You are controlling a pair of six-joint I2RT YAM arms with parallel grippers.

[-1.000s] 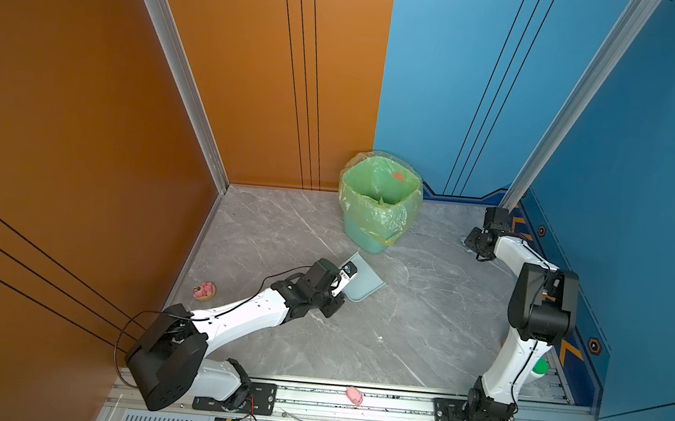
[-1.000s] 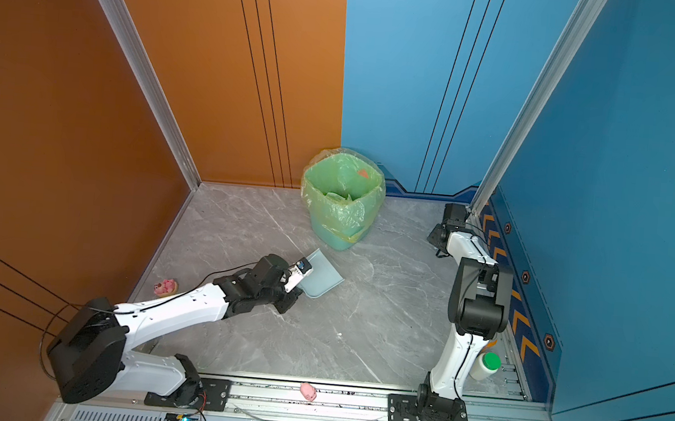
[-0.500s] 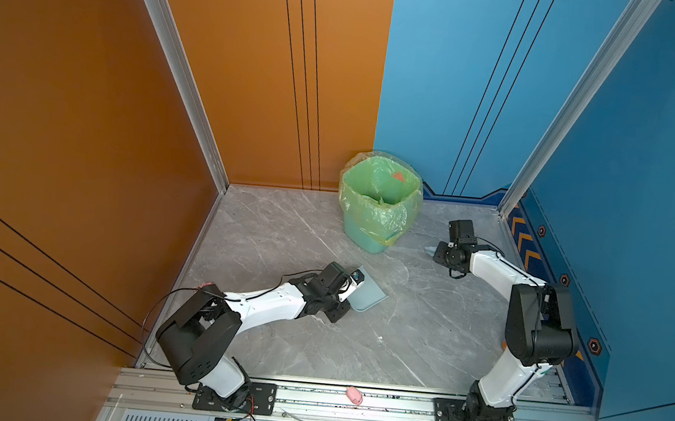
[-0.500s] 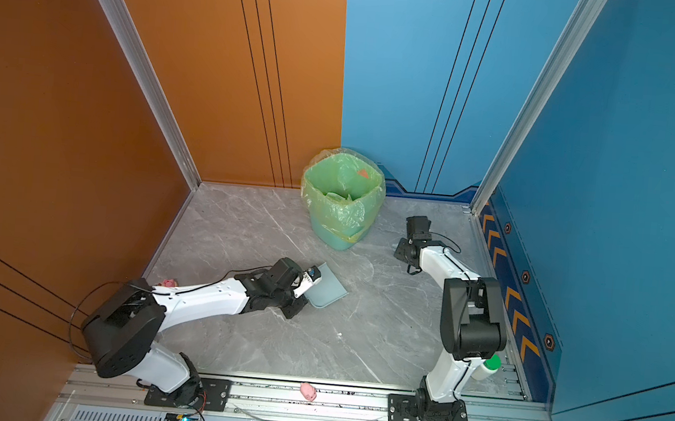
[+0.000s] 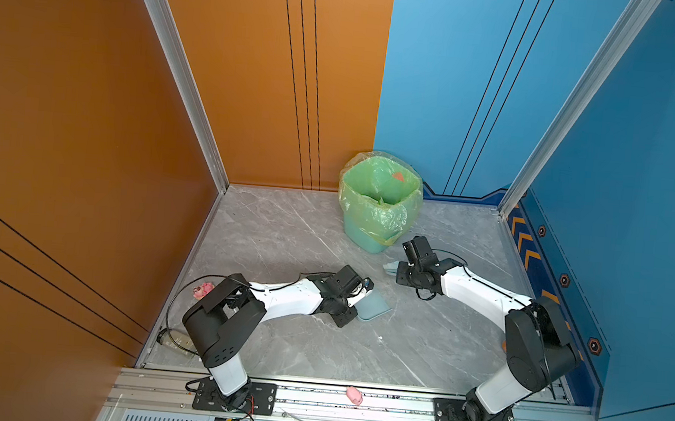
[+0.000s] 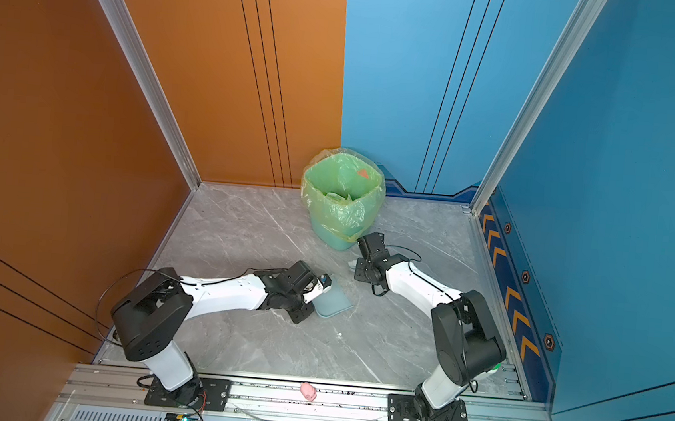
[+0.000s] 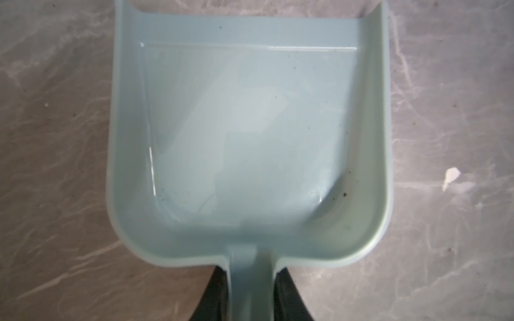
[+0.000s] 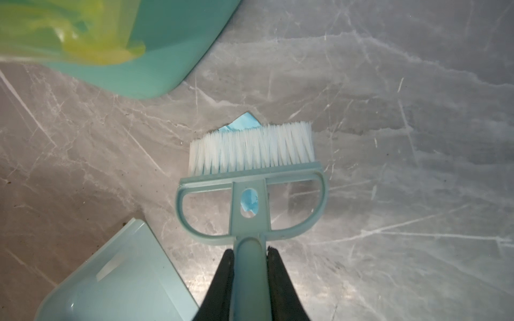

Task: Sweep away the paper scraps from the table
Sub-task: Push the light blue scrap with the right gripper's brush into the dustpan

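Note:
The blue paper scrap [image 8: 242, 122] sticks out past the bristles toward the bin. My right gripper should brush it back over the dustpan's open edge [image 8: 167, 263].
On the grey marble table [image 5: 284, 232] my left gripper [image 7: 250, 269] is shut on the handle of a pale blue dustpan [image 7: 250, 133], which lies flat and empty in both top views [image 5: 375, 306]. My right gripper [image 8: 250, 250] is shut on the handle of a matching brush [image 8: 250, 172] just in front of the bin. A bright blue paper scrap [image 8: 244, 125] pokes out beyond the white bristles, mostly hidden under the brush. In a top view the brush head [image 5: 390, 268] sits a short way behind and to the right of the dustpan.
A teal bin [image 5: 378, 206] with a yellow-green liner stands at the back, very close to the brush; an orange scrap [image 5: 398, 177] lies inside. A pink toy [image 5: 203, 290] sits by the left wall, a pink pig [image 5: 354, 395] on the front rail. A white fleck [image 5: 379, 338] lies near the dustpan.
The right arm has swung in from the right wall toward the middle, bringing the brush down in front of the bin. The left arm has stayed reaching out and has lowered the dustpan to the table.

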